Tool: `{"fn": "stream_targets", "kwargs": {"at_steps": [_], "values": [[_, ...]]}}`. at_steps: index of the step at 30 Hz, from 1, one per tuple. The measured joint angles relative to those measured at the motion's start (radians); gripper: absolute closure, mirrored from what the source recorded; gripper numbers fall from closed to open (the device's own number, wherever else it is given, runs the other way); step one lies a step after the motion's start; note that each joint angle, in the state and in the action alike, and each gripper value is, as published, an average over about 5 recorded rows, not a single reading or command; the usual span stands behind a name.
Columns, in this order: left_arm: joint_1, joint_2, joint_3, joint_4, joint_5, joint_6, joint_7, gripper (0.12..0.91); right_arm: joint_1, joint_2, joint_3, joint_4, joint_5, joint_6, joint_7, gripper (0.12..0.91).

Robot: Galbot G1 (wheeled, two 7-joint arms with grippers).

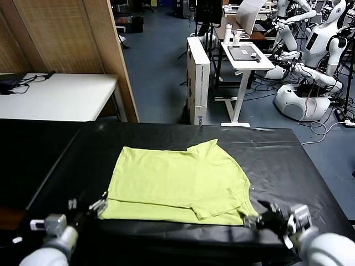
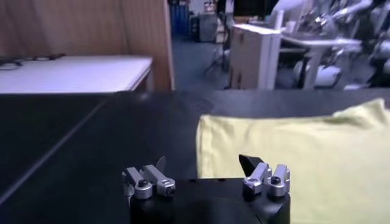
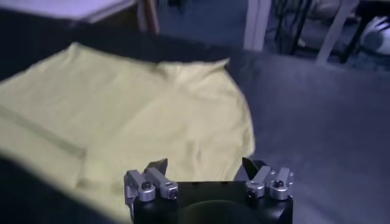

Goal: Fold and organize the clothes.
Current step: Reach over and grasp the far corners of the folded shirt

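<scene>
My left gripper needs to keep going along the T-shirt's side edge (image 1: 116,174) and close on the T-shirt's far corner (image 1: 126,149), because that corner is flat and free in front of the gripper's open fingers.
The lime yellow-green T-shirt (image 1: 177,183) lies partly folded on the black table (image 1: 288,160), with a sleeve folded over near its front edge. My left gripper (image 1: 99,207) is open at the shirt's front left corner; in the left wrist view (image 2: 204,165) the shirt's edge (image 2: 292,164) lies just ahead of its fingers. My right gripper (image 1: 250,220) is open at the shirt's front right corner; in the right wrist view (image 3: 205,165) it hovers over the shirt (image 3: 140,115). Neither gripper holds fabric.
A white table (image 1: 55,94) stands at the back left beside a wooden partition (image 1: 105,50). A white cardboard box (image 1: 197,77), a small white desk (image 1: 244,55) and other white robots (image 1: 310,61) stand behind the black table.
</scene>
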Motion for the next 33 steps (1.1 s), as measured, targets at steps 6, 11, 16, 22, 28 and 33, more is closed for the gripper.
{"fn": "stream_targets", "kwargs": {"at_steps": [6, 11, 16, 22, 28, 33], "values": [[-0.176, 0.015, 0.086, 0.121, -0.035, 0.022, 0.001, 0.123, 0.215, 0.051, -0.156, -0.182, -0.001, -0.003, -0.011, 0.118], [-0.294, 0.023, 0.158, 0.240, -0.038, 0.023, 0.029, 0.123, 0.325, 0.102, -0.240, -0.290, -0.010, -0.002, -0.011, 0.118], [-0.387, 0.031, 0.213, 0.343, -0.038, 0.016, 0.051, 0.123, 0.390, 0.131, -0.282, -0.358, -0.010, -0.004, -0.017, 0.118], [-0.480, 0.028, 0.268, 0.433, -0.037, 0.013, 0.061, 0.123, 0.440, 0.153, -0.314, -0.415, -0.002, 0.000, -0.024, 0.118], [-0.557, 0.012, 0.312, 0.505, -0.027, 0.006, 0.072, 0.123, 0.485, 0.178, -0.344, -0.473, -0.010, 0.012, -0.032, 0.118], [-0.607, -0.001, 0.334, 0.561, -0.021, 0.001, 0.075, 0.123, 0.514, 0.197, -0.367, -0.517, -0.028, 0.017, -0.035, 0.118]]}}
